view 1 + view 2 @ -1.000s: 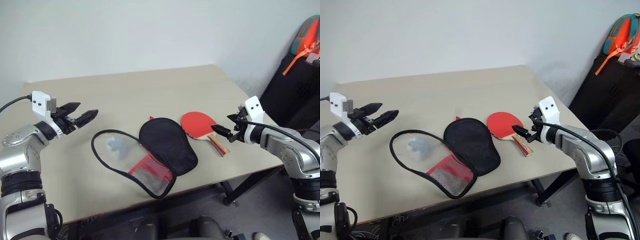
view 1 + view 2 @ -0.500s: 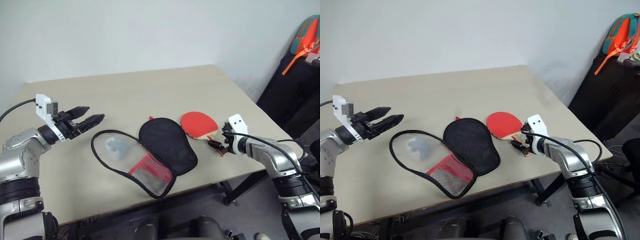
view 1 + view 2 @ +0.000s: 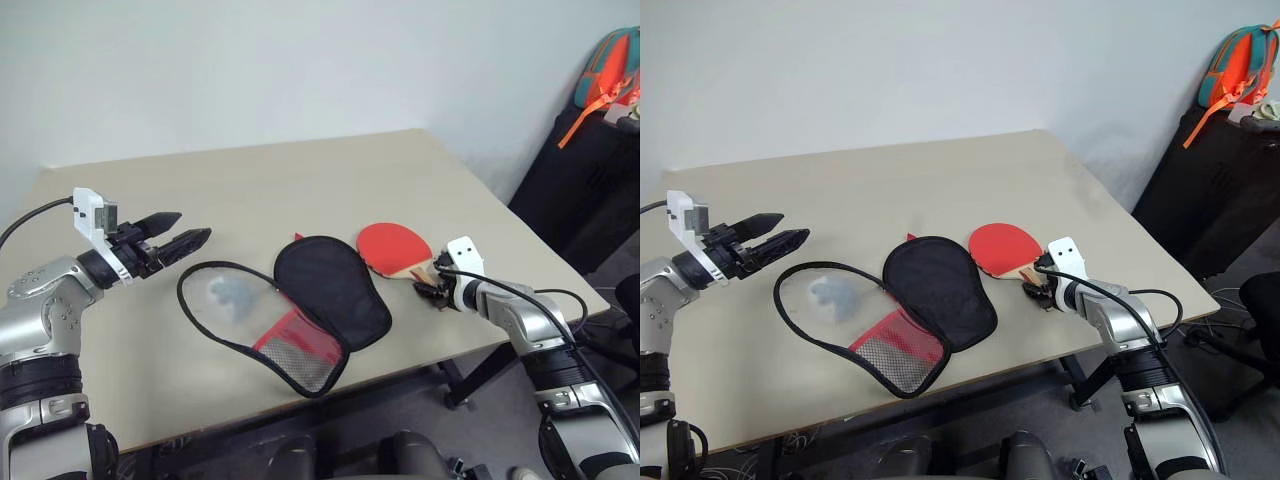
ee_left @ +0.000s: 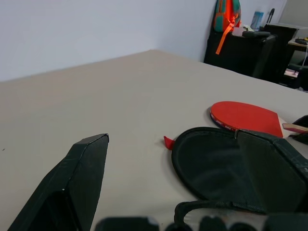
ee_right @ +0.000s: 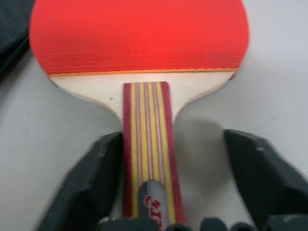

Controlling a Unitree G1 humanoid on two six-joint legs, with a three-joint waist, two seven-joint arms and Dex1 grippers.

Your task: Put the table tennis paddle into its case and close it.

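Note:
The black lining narrows [image 3: 362, 322] toward the edge of the table, so the table tennis paddle [image 3: 395, 250], along with its handle, will fit inside the lining's rim when the robot lowers the paddle.
The table tennis paddle [image 3: 395, 245] lies flat on the table near its right edge, red face up, its striped wooden handle [image 5: 147, 144] pointing toward the table edge. My right gripper [image 3: 432, 288] is down at the handle and straddles it, open: one finger [image 5: 91, 178] touches the handle and the other [image 5: 260, 168] stands apart. The case [image 3: 330, 290] lies unzipped left of the paddle, with its black lining up and the red side with the mesh pocket [image 3: 300, 350] spread toward the front. My left gripper [image 3: 185, 230] hovers open and empty above the table, left of the case.
The beige table [image 3: 300, 180] has bare room behind the case and paddle. Its right edge is close to my right arm. Off the table at the right stands a black cabinet [image 3: 580, 180] with an orange and teal backpack [image 3: 610, 70] on top.
My right gripper has dropped from above the handle's end onto the table and its fingers have narrowed around the handle. The left gripper has edged slightly toward the case.

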